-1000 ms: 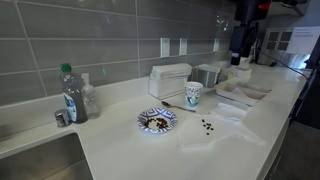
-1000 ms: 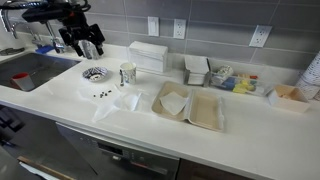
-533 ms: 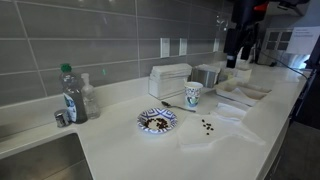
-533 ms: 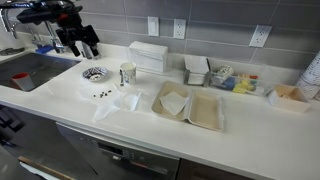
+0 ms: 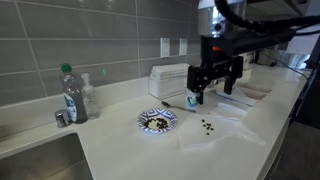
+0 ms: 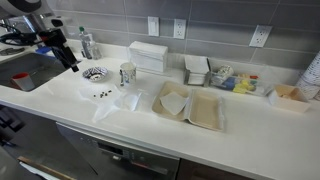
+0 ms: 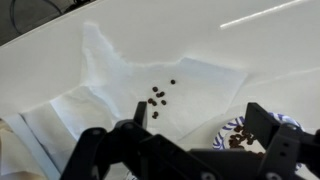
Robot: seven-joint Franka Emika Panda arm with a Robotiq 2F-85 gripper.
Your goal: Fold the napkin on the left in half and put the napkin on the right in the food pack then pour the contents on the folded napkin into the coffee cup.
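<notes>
The beans napkin's outer corner (image 7: pixel 240 74) is clear of the beans and the patterned plate. I should keep lowering my gripper until its open fingers close on that corner.
A white napkin (image 7: pixel 140 85) lies spread on the counter with several coffee beans (image 7: pixel 156 97) on it; it also shows in both exterior views (image 5: pixel 208 130) (image 6: pixel 100 93). A paper coffee cup (image 6: pixel 127 73) stands upright behind it, partly hidden by the arm in an exterior view (image 5: pixel 191 98). An open food pack (image 6: pixel 190 108) holds another white napkin (image 6: pixel 175 100). My gripper (image 7: pixel 180 140) is open and empty and hovers above the counter between the beans and a patterned plate (image 7: pixel 240 135). It also shows in both exterior views (image 5: pixel 212 82) (image 6: pixel 66 55).
The patterned plate (image 5: pixel 157 120) (image 6: pixel 95 74) holds more beans. A further white napkin (image 6: pixel 127 101) lies beside the beans napkin. A dish soap bottle (image 5: pixel 68 95) and sink (image 6: pixel 30 72) are at one end. A napkin dispenser (image 6: pixel 150 54) and condiment trays (image 6: pixel 225 78) stand by the wall.
The arm has moved a short way towards the sink end, and the gripper now hangs lower near the plate and napkin. Nothing on the counter has moved.
</notes>
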